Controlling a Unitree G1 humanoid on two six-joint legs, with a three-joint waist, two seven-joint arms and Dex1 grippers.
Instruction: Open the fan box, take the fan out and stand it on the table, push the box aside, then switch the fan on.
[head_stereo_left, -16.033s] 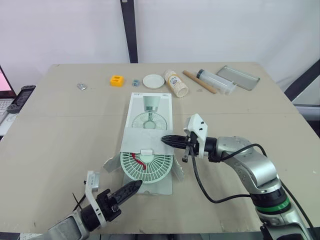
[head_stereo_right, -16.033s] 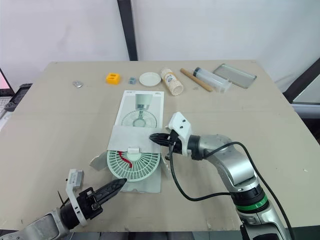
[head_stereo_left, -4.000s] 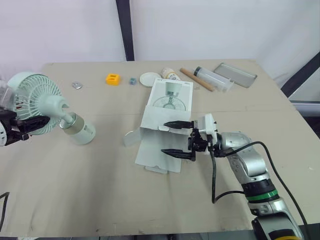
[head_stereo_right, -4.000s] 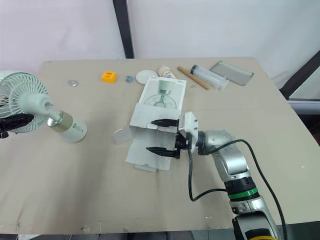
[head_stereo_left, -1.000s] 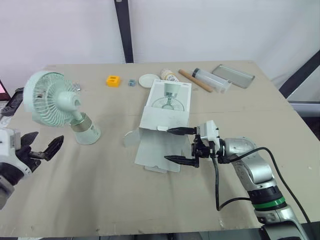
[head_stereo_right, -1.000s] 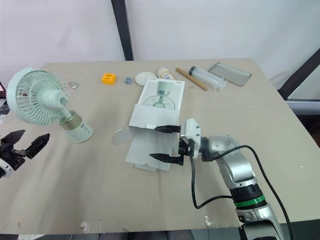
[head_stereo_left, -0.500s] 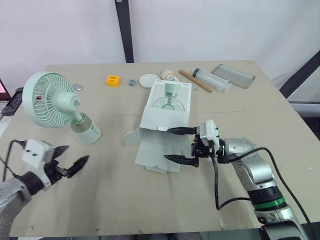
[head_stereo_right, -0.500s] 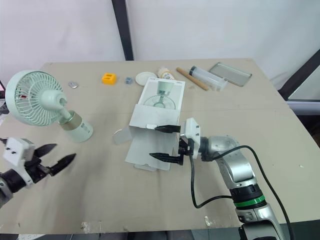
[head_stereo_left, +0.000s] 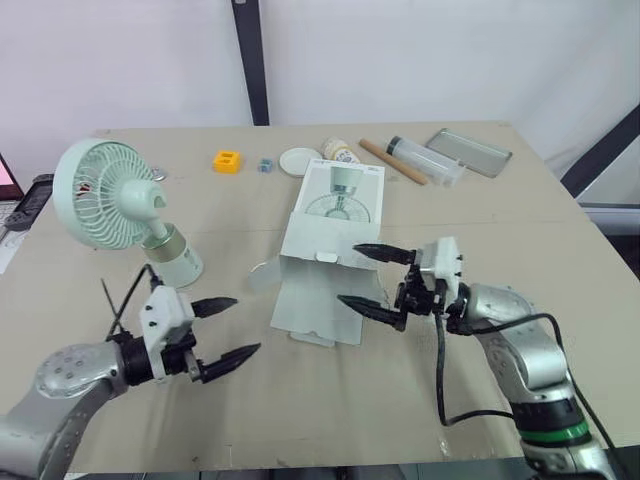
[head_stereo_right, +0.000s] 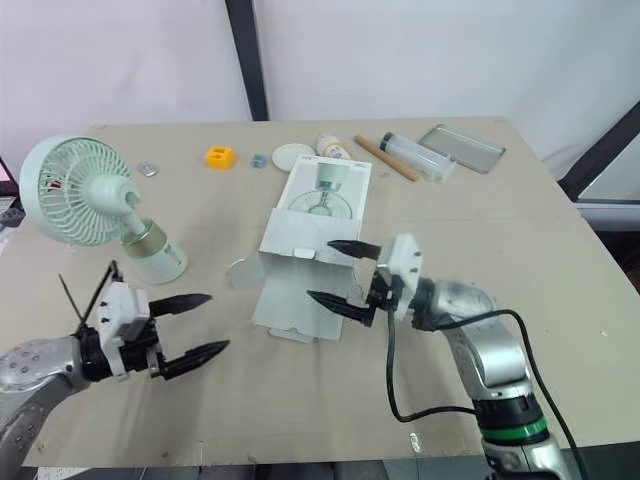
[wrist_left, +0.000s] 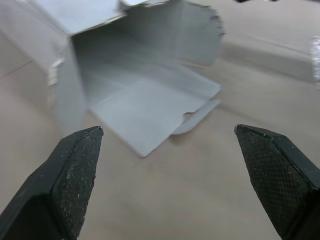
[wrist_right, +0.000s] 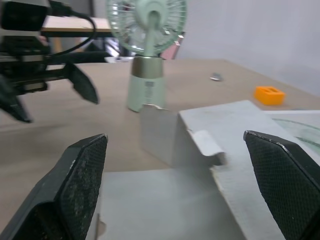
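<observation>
My gripper will pull the edge of the white fan box (head_stereo_left: 343, 187), and the whole box will slide and turn, because the flaps join it at a crease (head_stereo_left: 332, 216).
The pale green fan (head_stereo_left: 110, 197) stands upright on its round base (head_stereo_left: 178, 266) at the table's left, with nothing holding it. The white fan box (head_stereo_left: 327, 240) lies flat in the middle, its open end and flaps (wrist_left: 145, 85) facing me, empty inside. My left gripper (head_stereo_left: 245, 325) hovers open just above the table, in front of the fan's base and left of the box's mouth. My right gripper (head_stereo_left: 350, 273) is open over the box's near end, one finger above the box's top and the other above the lower flap (wrist_right: 165, 200), holding nothing.
Along the far edge lie a yellow block (head_stereo_left: 231, 160), a white lid (head_stereo_left: 305, 161), a toppled jar (head_stereo_left: 343, 152), a wooden stick (head_stereo_left: 390, 160), a clear tube (head_stereo_left: 430, 162) and a metal tray (head_stereo_left: 472, 152). A dark device (head_stereo_left: 35, 195) sits off the left edge.
My left arm has swung in from the far left to the table in front of the fan. The right gripper has shifted a little to the right over the box. Both are now open.
</observation>
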